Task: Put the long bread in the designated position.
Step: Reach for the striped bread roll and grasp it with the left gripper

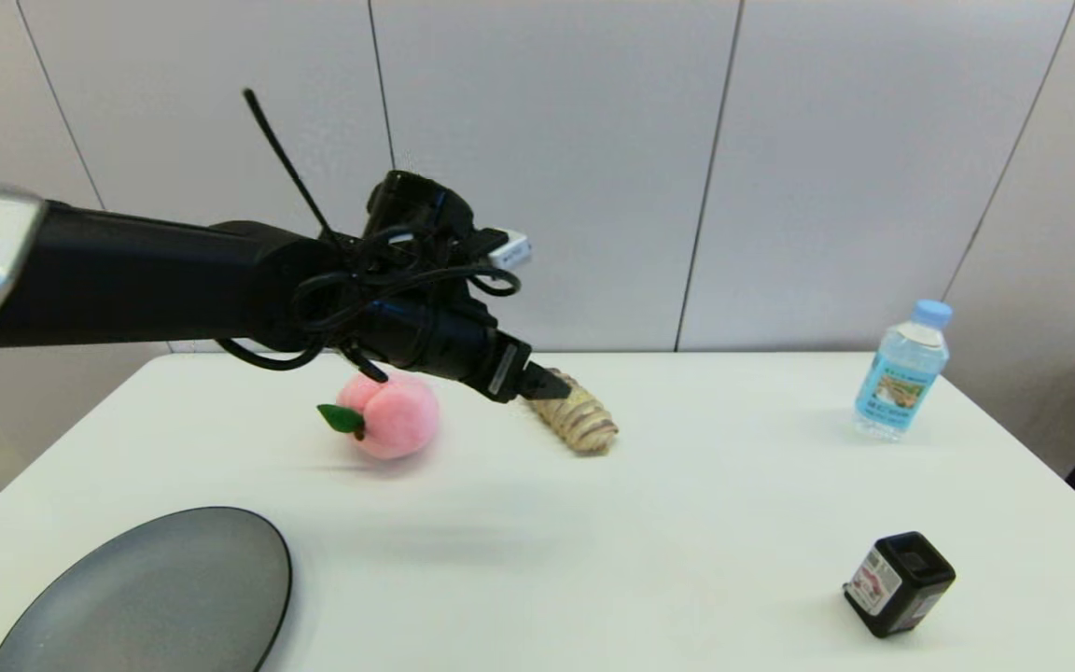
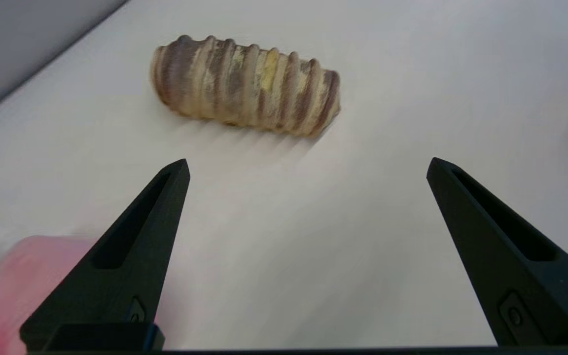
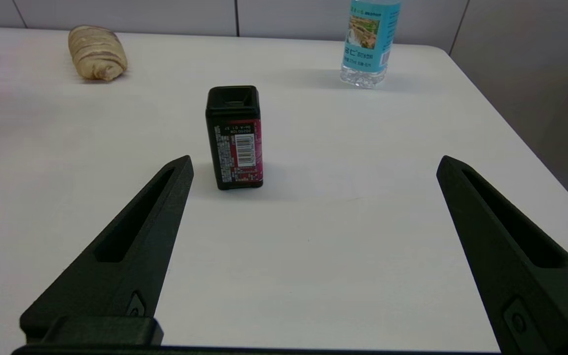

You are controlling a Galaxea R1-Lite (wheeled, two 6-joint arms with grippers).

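Observation:
My left gripper should turn and straddle the bread's striped body (image 2: 273,88) across its width from above, because the long bread (image 2: 245,88) lies lengthwise across the left gripper's opening.
The long bread (image 1: 578,418), a tan ridged loaf with dark-brown stripes, lies on the white table near its far middle; it also shows as the long bread (image 2: 245,85) and, far off, the long bread (image 3: 97,53). My left gripper (image 1: 551,383) reaches in from the left, hangs just above the loaf's near-left end and is open (image 2: 306,165), nothing between its fingers. My right gripper (image 3: 313,162) is open, low over the table's right front, out of the head view. The designated position has no mark on the tabletop.
A pink plush peach (image 1: 388,415) sits just left of the loaf under my left arm. A grey plate (image 1: 164,597) lies at the front left. A small black box (image 1: 899,583) stands front right, a water bottle (image 1: 901,371) far right.

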